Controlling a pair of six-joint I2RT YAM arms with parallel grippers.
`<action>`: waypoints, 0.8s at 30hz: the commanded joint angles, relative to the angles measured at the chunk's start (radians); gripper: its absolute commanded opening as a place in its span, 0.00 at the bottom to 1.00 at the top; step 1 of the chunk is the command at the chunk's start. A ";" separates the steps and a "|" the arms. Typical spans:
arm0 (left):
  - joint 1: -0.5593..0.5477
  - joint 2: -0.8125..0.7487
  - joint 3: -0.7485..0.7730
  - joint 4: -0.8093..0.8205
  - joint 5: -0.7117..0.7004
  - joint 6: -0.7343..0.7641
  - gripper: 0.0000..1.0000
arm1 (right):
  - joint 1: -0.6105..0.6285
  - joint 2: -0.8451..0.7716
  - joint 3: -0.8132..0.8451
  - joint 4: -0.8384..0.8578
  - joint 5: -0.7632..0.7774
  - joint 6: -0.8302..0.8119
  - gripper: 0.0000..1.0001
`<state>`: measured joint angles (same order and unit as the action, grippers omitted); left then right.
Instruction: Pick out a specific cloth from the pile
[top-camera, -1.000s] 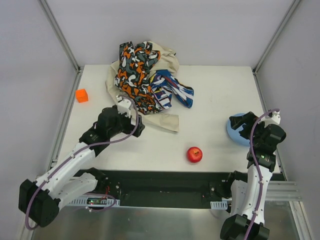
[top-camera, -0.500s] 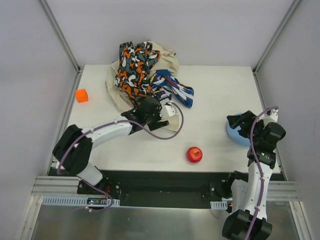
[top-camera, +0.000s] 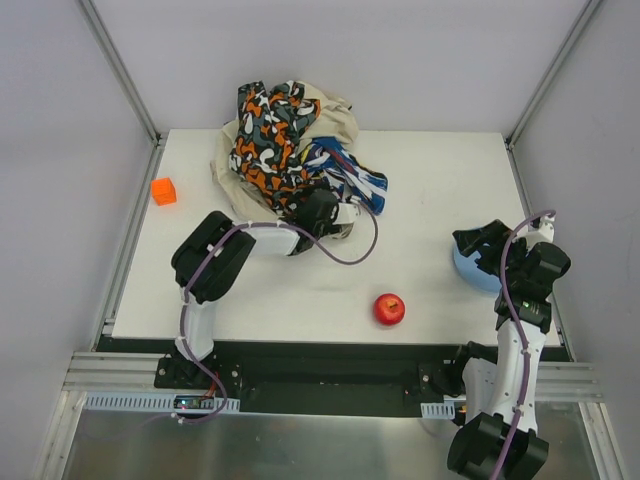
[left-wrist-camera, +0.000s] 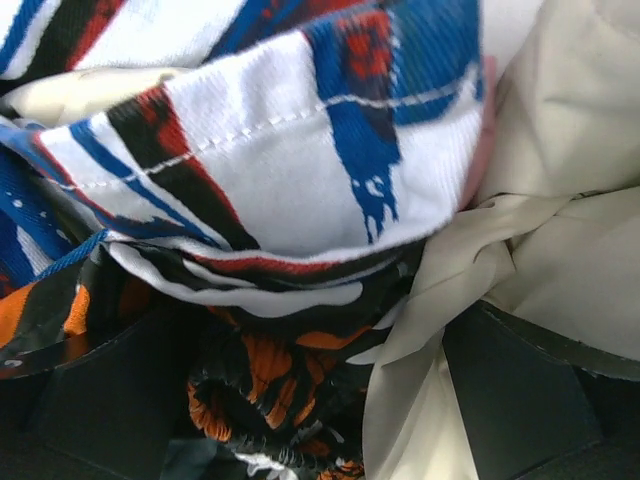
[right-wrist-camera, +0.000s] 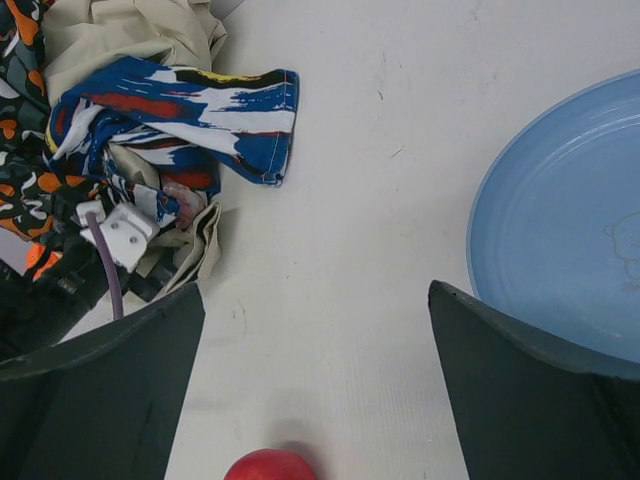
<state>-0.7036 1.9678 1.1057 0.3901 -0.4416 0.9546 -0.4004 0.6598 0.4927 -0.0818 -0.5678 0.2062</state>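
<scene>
My left gripper has the patterned cloth's fold (left-wrist-camera: 272, 385) between its open fingers, so it should go into the pile (top-camera: 320, 174) next and close on that fold.
The pile (top-camera: 290, 150) lies at the back left of the table: a beige cloth (top-camera: 335, 120), an orange-black-white patterned one (top-camera: 265, 150) and a blue-white striped one (top-camera: 350, 180). The plain black cloth is hidden. My left gripper (top-camera: 335, 215) is pushed into the pile's near edge. In the left wrist view it (left-wrist-camera: 310, 400) stands open, with folds of patterned cloth (left-wrist-camera: 250, 370) and beige cloth (left-wrist-camera: 430, 340) lying between its fingers (left-wrist-camera: 520, 390) and striped cloth (left-wrist-camera: 300, 170) above. My right gripper (top-camera: 490, 245) hovers open by the blue plate, nothing between its fingers (right-wrist-camera: 100, 390).
A blue plate (top-camera: 470, 268) sits at the right edge, partly under the right arm, and shows as a plate (right-wrist-camera: 560, 230) in the right wrist view. A red apple (top-camera: 389, 309) lies near the front middle. An orange cube (top-camera: 163, 190) rests at the left edge. Frame posts flank the table.
My left arm swung right and forward from the table's left side, driving its open gripper into the pile's near edge and bunching up the beige flap. The right arm barely moved.
</scene>
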 joint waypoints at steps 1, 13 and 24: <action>0.091 0.080 0.256 -0.082 -0.054 -0.147 0.99 | 0.009 0.003 -0.009 0.059 -0.037 -0.001 0.95; 0.162 0.272 0.511 -0.502 0.113 -0.277 0.99 | 0.015 0.018 -0.009 0.068 -0.057 -0.004 0.96; 0.214 0.417 0.818 -0.842 0.276 -0.388 0.00 | 0.018 0.003 -0.008 0.063 -0.096 -0.014 0.95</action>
<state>-0.5583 2.2921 1.8587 -0.3431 -0.2295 0.6113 -0.3901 0.6800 0.4923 -0.0631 -0.6144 0.2054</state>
